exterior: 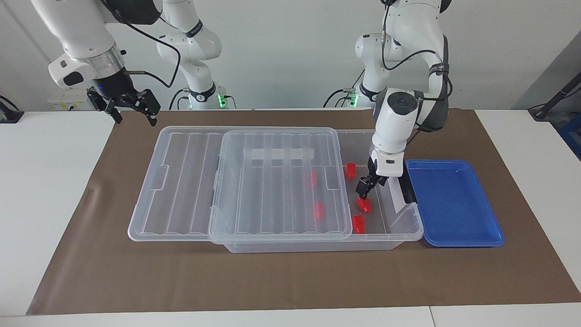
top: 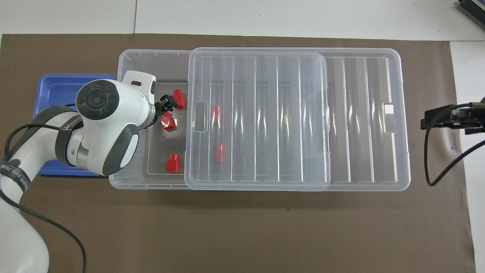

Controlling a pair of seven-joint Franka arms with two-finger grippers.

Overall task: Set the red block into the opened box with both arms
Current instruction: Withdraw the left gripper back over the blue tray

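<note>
The lid's path over the box's uncovered end [top: 159, 150] is blocked by my left gripper, so that gripper should move out before my right gripper pushes the lid's overhanging end [top: 401, 111] shut.
The box [exterior: 411, 223] is a clear bin whose ribbed lid [exterior: 272, 181] is slid toward the right arm's end, leaving the left arm's end uncovered. My left gripper [exterior: 364, 190] hangs open inside that uncovered end, just above a red block [exterior: 364, 205] that lies on the box's floor, not held. From overhead, the left gripper [top: 166, 103] is over the box [top: 129, 60] between that red block [top: 168, 122] and another red block [top: 178, 98]. A third [top: 173, 163] lies nearer the robots. Two more [top: 216, 113] show through the lid [top: 265, 113]. My right gripper [exterior: 134, 113] waits open over the mat's edge.
A shallow blue tray [exterior: 454, 202] sits against the box at the left arm's end, with nothing in it. A brown mat [exterior: 272, 277] covers the table under everything. The box's black latch handle [exterior: 404, 186] stands between the left gripper and the tray.
</note>
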